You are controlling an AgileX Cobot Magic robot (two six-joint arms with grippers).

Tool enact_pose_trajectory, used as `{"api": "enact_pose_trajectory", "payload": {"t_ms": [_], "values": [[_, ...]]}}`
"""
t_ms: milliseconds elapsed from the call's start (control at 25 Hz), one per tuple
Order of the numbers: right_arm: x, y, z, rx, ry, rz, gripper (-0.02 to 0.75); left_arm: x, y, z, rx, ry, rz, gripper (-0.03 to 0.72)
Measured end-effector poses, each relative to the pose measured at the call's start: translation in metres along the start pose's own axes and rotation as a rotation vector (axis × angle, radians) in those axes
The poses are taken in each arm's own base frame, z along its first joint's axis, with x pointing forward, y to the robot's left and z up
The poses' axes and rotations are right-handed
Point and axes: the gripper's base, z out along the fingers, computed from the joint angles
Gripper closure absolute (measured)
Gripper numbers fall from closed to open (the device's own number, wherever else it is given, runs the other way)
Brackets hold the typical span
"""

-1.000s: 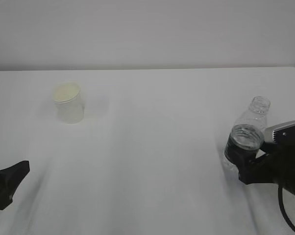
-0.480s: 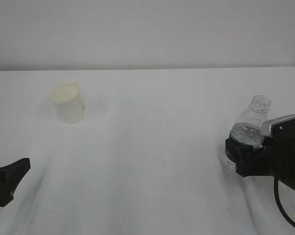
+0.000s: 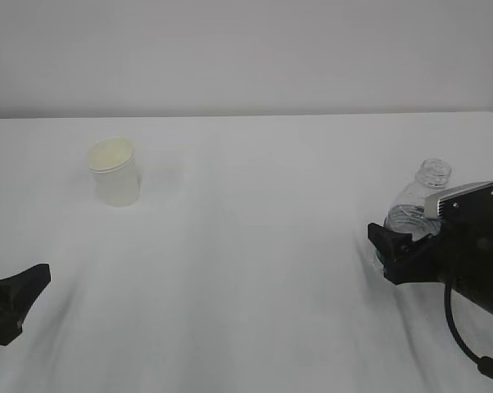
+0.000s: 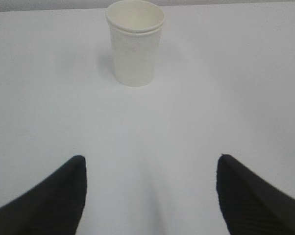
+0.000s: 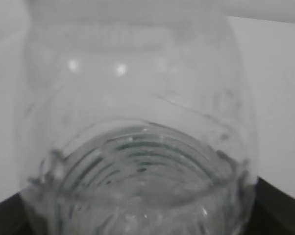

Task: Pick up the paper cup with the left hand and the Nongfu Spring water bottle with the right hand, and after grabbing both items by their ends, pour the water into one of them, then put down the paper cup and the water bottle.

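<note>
The robot should expect the paper cup [image 3: 117, 185] to be empty when it lifts it, because only the pale inside [image 3: 110, 153] shows below the paper cup's open rim.
The paper cup [image 3: 115, 172] stands upright at the back left of the white table; in the left wrist view the cup [image 4: 135, 44] is ahead of the fingers, well apart from them. My left gripper [image 3: 15, 278] [image 4: 152, 161] sits low at the near left, open and empty. The green-labelled water bottle [image 3: 431, 176] stands at the right with no cap, its lower body hidden by my right gripper [image 3: 386, 254]. The bottle [image 5: 137, 122] fills the right wrist view, between the wide-open jaws of that gripper [image 5: 142, 215]. I cannot make out the water level.
The white table [image 3: 255, 246] runs between cup and bottle, with its far edge against a plain grey wall. The table's right corner lies just behind the bottle. A black cable hangs under the right arm [image 3: 476, 262].
My right gripper has slid forward and to the left around the bottle's lower body, covering the label. The bottle, the cup and the left gripper have stayed in place.
</note>
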Motion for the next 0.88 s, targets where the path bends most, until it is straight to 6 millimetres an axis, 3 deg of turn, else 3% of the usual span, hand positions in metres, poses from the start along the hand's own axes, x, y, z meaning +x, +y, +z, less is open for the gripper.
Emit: {"api": "enact_pose_trajectory", "payload": {"t_ms": [200,480,880], "values": [[0.0,0.0002,0.0,-0.002,0.0,-0.001,0.155,0.0,0.0,0.0,0.0,0.0,0.0,0.099],[0.0,0.002,0.0,-0.022,0.0,-0.01,0.256,0.0,0.0,0.0,0.0,0.0,0.0,0.1],[-0.0012,0.0034,0.0007,-0.04,-0.003,-0.022,0.269,0.0,0.0,0.0,0.0,0.0,0.0,0.1]]}}
